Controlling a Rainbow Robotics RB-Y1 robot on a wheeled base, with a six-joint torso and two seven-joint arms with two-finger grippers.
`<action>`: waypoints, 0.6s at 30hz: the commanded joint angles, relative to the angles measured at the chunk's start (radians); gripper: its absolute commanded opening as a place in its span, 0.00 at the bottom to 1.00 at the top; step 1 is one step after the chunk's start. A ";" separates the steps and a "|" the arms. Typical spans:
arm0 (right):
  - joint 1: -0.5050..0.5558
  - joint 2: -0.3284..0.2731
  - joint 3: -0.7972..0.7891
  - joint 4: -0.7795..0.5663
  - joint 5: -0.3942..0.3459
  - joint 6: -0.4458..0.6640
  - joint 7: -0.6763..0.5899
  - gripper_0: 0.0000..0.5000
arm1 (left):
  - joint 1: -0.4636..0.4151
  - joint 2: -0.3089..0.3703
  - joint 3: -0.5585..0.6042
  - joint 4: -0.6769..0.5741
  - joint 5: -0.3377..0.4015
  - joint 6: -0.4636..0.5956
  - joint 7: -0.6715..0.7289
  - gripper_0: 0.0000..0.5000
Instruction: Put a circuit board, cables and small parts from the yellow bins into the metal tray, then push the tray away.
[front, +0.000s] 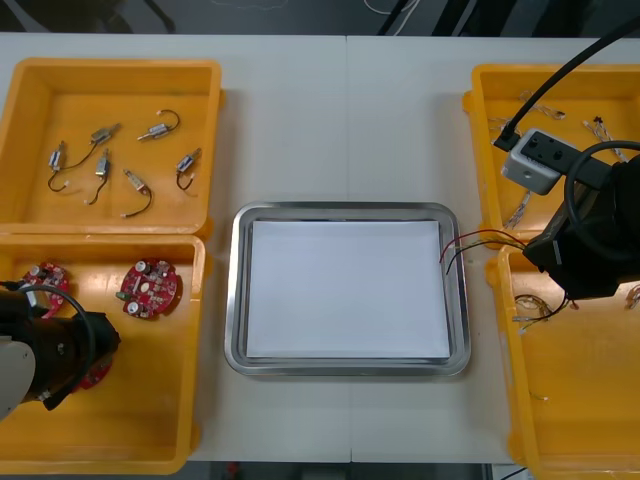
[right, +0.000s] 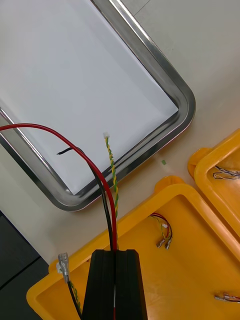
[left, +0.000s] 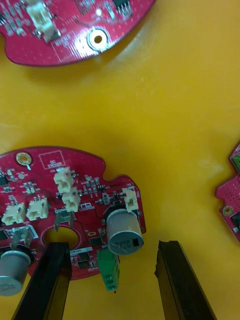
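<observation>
The green connector (left: 109, 268) sticks out from the board's edge between my fingers, so I expect the round red circuit board (left: 88, 217) to come up with it in one piece when I lift.
My right gripper (right: 115, 252) is shut on a bundle of cables: a red one (right: 56, 133), a black one (right: 101, 190) and a twisted yellow and green one (right: 111, 165). Their free ends hang over the right rim of the metal tray (front: 347, 209), which is white inside. In the front view the right gripper (front: 535, 250) hovers over the far edge of the near right yellow bin (front: 580, 400). My left gripper (left: 112, 245) is open, low in the near left bin (front: 130, 430), its fingers astride the edge of a round red circuit board (left: 60, 200).
Two more red circuit boards (front: 148, 288) (front: 45, 280) lie in the near left bin. The far left bin (front: 30, 120) holds several small metal parts (front: 105, 165) with black leads. More cables lie in the far right bin (front: 480, 150) and in the near right one.
</observation>
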 joint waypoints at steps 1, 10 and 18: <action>-0.031 -0.035 0.009 -0.009 -0.010 -0.011 -0.014 0.00 | 0.036 -0.007 -0.030 -0.008 -0.020 -0.016 0.075 1.00; -0.032 -0.037 0.009 -0.006 -0.011 -0.010 -0.014 0.00 | 0.042 -0.007 -0.038 -0.008 -0.028 -0.022 0.073 0.56; -0.032 -0.041 0.009 0.002 -0.024 -0.008 -0.013 0.00 | 0.047 -0.007 -0.041 -0.008 -0.035 -0.022 0.067 0.00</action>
